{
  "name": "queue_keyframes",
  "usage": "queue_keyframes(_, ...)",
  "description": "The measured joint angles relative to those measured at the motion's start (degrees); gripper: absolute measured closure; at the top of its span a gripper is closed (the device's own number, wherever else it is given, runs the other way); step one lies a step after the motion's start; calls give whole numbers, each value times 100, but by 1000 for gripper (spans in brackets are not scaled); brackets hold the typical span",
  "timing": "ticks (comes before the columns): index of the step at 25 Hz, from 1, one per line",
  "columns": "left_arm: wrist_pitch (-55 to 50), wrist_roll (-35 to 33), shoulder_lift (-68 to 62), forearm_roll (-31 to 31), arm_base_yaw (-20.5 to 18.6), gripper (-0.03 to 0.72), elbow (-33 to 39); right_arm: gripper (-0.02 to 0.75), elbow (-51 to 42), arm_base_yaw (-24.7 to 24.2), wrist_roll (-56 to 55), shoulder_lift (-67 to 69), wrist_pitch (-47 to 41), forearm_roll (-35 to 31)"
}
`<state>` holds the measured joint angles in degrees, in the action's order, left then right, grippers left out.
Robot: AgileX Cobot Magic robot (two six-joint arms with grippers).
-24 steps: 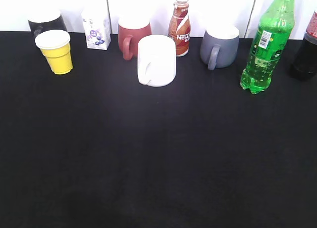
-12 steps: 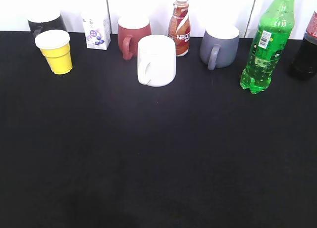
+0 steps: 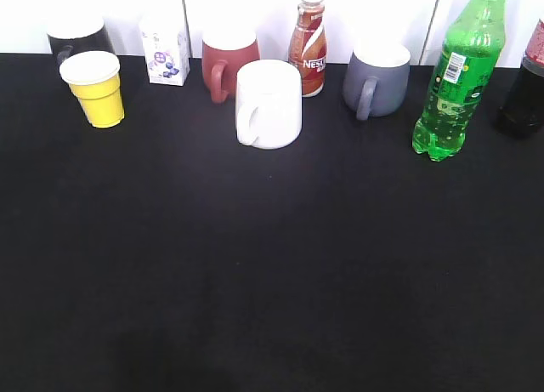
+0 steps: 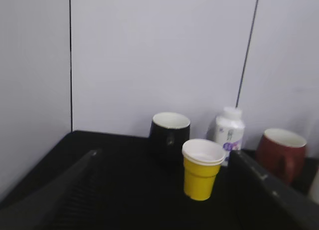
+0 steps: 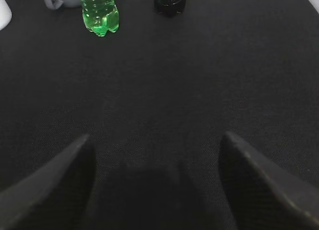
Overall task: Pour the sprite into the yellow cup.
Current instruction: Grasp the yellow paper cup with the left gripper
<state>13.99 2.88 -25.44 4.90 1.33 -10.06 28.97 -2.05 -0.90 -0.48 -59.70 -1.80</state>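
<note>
I expect the yellow cup to come up as cups stacked inside each other that stay together when I lift it, because the thick white rim looks double.
The sprite, a tall green bottle, stands upright at the back right of the black table; its base shows at the top left of the right wrist view. The yellow cup stands at the back left and appears in the left wrist view. My left gripper is open and empty, with the cup ahead between its fingers. My right gripper is open and empty over bare table, well short of the sprite. Neither gripper shows in the exterior view.
Along the back stand a black mug, a small white bottle, a red mug, a white mug, a brown Nestle bottle, a grey mug and a dark cola bottle.
</note>
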Motion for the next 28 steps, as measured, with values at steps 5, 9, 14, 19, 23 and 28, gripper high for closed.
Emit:
queue_keyframes(5, 2674, 40, -3224, -993, 0, 113, 17, 153, 0, 0, 0, 0, 0, 0)
queue_keyframes(9, 3808, 244, -5130, -1579, 0, 109, -264, 153, 0, 0, 0, 0, 0, 0)
queue_keyframes(14, 4315, 285, -6965, -2350, 5, 48, -1288, 153, 0, 0, 0, 0, 0, 0)
queue_keyframes(19, 4503, 291, -8359, -2368, 5, 39, -2441, 153, 0, 0, 0, 0, 0, 0)
queue_keyframes(23, 4260, 325, -9079, -2368, 101, 38, -3404, 153, 0, 0, 0, 0, 0, 0)
queue_keyframes(28, 3766, 325, -9666, -1618, 408, 19, -4288, 153, 0, 0, 0, 0, 0, 0)
